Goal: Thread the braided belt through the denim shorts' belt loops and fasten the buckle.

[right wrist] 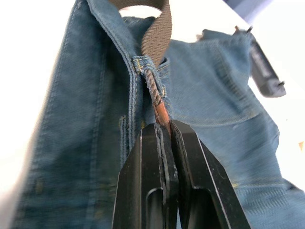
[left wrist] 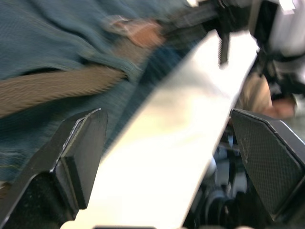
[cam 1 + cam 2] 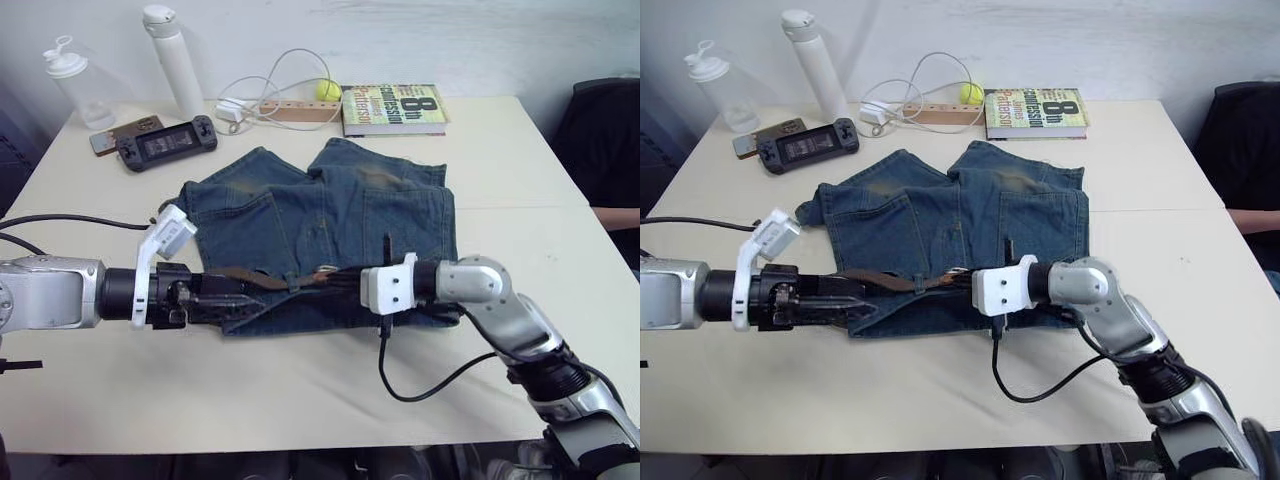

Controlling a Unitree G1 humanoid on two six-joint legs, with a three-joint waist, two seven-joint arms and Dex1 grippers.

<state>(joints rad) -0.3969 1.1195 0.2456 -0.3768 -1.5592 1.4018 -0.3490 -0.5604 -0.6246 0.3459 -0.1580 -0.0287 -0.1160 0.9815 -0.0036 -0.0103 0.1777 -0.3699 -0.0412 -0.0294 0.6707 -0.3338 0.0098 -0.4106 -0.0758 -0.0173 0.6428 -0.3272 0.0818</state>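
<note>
I expect the loose end of the thick braided strap (image 3: 246,275) to stick out straight when I lift that end, because the strap keeps a smooth, broad curve (image 2: 93,79) by the belt loop.
The denim shorts (image 3: 330,215) lie flat on the table, waistband toward me. The braided belt (image 3: 255,277) runs along that waistband. In the right wrist view the belt's brown strap (image 1: 157,33) passes through a belt loop (image 1: 148,71), and its reddish-brown leather tip (image 1: 161,112) comes out on the near side. My right gripper (image 1: 165,126) is shut on that tip, at the middle of the waistband (image 3: 335,277). My left gripper (image 2: 165,114) is open, its fingers spread wide beside the strap at the waistband's left part (image 3: 240,290), holding nothing. The buckle is hidden.
At the table's far side are a book (image 3: 393,108), a tennis ball (image 3: 327,90), a white cable (image 3: 270,85), a game console (image 3: 166,144), a phone (image 3: 122,133) and two bottles (image 3: 172,60). A person's arm (image 3: 620,215) shows at the right edge. A black cable (image 3: 420,385) hangs from my right wrist.
</note>
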